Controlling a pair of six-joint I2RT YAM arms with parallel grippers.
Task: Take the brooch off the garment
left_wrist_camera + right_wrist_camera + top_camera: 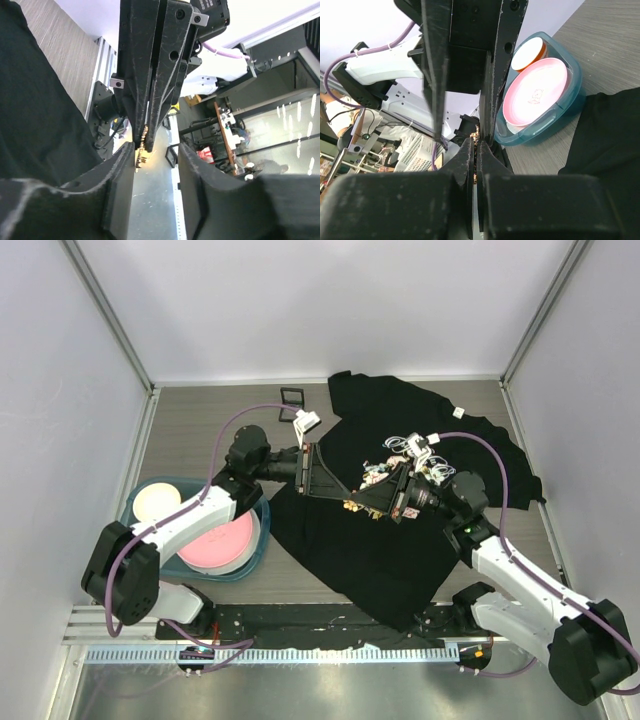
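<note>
The robot's right gripper's fingers (145, 134) cover much of the brooch, so the left gripper should line up on the middle of the brooch's loose end (138, 163) and close before the right gripper opens.
The black garment (400, 560) lies spread on the table, its printed chest partly under the arms. It also shows in the left wrist view (35, 100) and the right wrist view (610, 130). My right gripper (357, 503) is shut on a small gold brooch (351, 507) over the chest. The brooch glints between its closed fingers (476, 131). My left gripper (335, 485) is open and faces the right gripper tip to tip. In the left wrist view (155, 150) the brooch (145, 141) hangs by the left fingertip. I cannot tell whether it is still pinned to the cloth.
A teal bin (262, 540) holding a pink plate and a cream bowl stands left of the shirt and shows in the right wrist view (555, 125). A small black frame (291, 395) lies off the end of the left sleeve, and a white tag (307, 422) lies at the collar. Walls enclose three sides.
</note>
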